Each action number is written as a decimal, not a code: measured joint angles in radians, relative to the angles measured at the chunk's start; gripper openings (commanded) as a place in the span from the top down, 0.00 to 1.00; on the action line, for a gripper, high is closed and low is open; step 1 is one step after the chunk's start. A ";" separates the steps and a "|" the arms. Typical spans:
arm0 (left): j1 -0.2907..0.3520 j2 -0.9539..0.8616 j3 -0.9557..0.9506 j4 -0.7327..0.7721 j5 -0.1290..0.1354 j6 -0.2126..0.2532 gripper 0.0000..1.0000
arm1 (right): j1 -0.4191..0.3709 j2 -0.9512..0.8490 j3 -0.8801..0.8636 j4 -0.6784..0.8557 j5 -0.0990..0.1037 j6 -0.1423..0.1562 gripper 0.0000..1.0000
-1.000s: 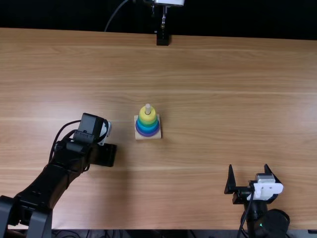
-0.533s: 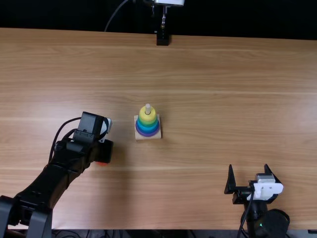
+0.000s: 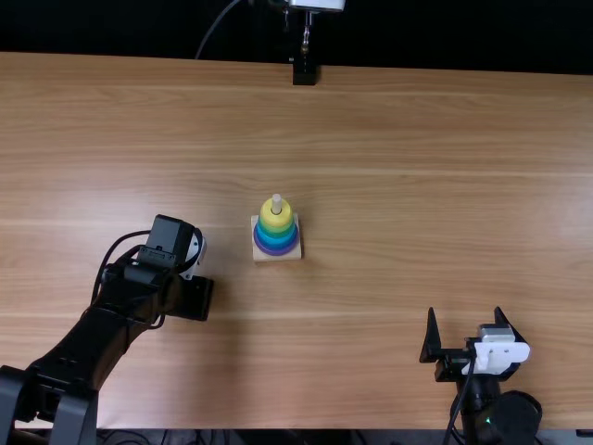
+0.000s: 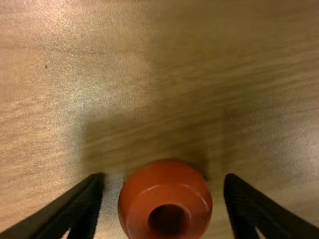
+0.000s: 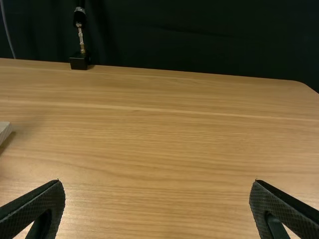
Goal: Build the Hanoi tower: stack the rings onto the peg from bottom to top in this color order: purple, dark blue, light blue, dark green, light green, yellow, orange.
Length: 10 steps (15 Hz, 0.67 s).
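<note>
My gripper will lower the orange ring [image 4: 165, 201] over the peg, and the ring should settle with the peg's tip sticking out through it, because the peg stands [image 3: 276, 202] well above the yellow ring.
My left gripper [image 3: 192, 298] is at the table's left, pointing down, left of and nearer than the tower. In the left wrist view the left gripper [image 4: 165, 175] stands open around an orange ring [image 4: 167, 191], with gaps on both sides. The ring lies flat on the table, its hole visible. On the wooden base [image 3: 278, 258] is a stack with purple lowest, blues and green above, and a yellow ring [image 3: 275, 219] on top; the peg tip [image 3: 276, 199] pokes out. My right gripper [image 3: 464, 313] is open and holds nothing; the right wrist view has the right gripper [image 5: 157, 184] with fingers wide apart.
A black stand [image 3: 304, 72] is at the table's far edge. The wooden base's corner [image 5: 4, 130] enters the right wrist view. Bare tabletop [image 3: 389, 185] separates the tower from the right arm.
The left gripper has shifted slightly toward the table's near edge. An orange-red patch seen under it half a second ago is now covered in the top view. The right arm has stayed still.
</note>
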 measured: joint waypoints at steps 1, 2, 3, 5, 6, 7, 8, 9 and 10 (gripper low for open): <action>0.000 0.000 0.000 -0.002 0.000 0.000 0.00 | 0.000 0.000 0.000 0.000 0.000 0.000 0.00; 0.000 0.000 0.000 -0.002 0.000 0.000 0.00 | 0.000 0.000 0.000 0.000 0.000 0.000 0.00; 0.000 0.000 0.000 0.001 0.000 0.000 0.13 | 0.000 0.000 0.000 0.000 0.000 0.000 0.00; 0.000 0.000 0.000 0.002 0.000 0.000 0.72 | 0.000 0.000 0.000 0.000 0.000 0.000 0.00; 0.000 0.000 0.000 0.002 0.000 0.000 0.95 | 0.000 0.000 0.000 0.000 0.000 0.000 0.00; 0.000 0.000 0.000 0.001 -0.002 0.000 1.00 | 0.000 0.000 0.000 0.000 0.000 0.000 0.00; 0.000 0.000 0.000 0.000 -0.004 0.001 1.00 | 0.000 0.000 0.000 0.000 0.000 0.000 0.00; 0.000 0.000 0.000 0.000 -0.004 0.001 1.00 | 0.000 0.000 0.000 0.000 0.000 0.000 0.00; 0.000 0.000 0.000 0.000 -0.004 0.001 1.00 | 0.000 0.000 0.000 0.000 0.000 0.000 0.00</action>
